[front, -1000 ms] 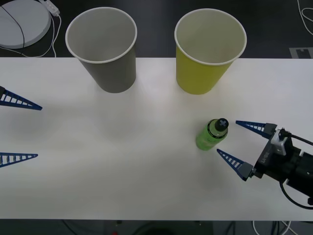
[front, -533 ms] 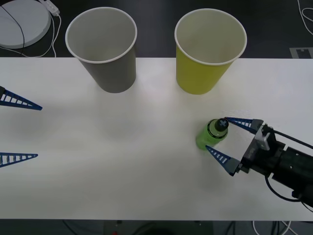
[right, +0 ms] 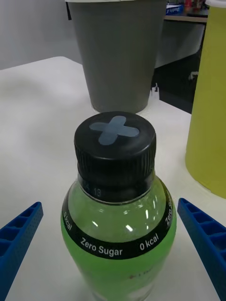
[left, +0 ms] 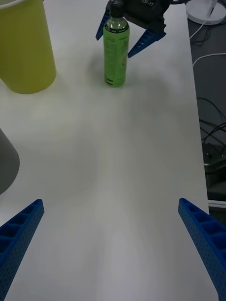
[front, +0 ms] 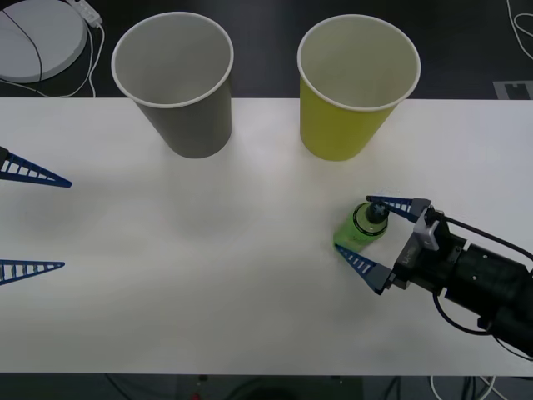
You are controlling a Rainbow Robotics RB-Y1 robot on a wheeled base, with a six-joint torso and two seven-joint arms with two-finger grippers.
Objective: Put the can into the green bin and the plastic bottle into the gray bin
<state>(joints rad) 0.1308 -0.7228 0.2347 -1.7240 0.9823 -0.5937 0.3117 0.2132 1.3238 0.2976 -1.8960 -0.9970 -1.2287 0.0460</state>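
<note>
The plastic bottle (front: 362, 227) will sink, cap and all, below the gray bin's rim when the robot drops it in, because the gray bin is tall with a wide opening (front: 172, 59).
The plastic bottle (front: 358, 227), bright green with a black cap, stands upright on the white table right of centre. My right gripper (front: 352, 224) is open around it, one blue finger on each side, neither touching. The right wrist view has the bottle (right: 117, 216) close up between the fingers (right: 202, 240). At the table's far edge stand the gray bin (front: 176, 87) and, right of it, the green bin (front: 356, 92). My left gripper (front: 67, 225) waits open at the left edge. The can is out of view.
A white round device (front: 37, 37) with a cable lies beyond the far left corner. In the left wrist view, the bottle (left: 116, 51) stands near the green bin (left: 24, 47), with bare table (left: 117, 155) between it and my left gripper.
My right gripper has slid leftward across the table until its open fingers straddle the bottle. The bottle, both bins and the left arm have stayed put.
</note>
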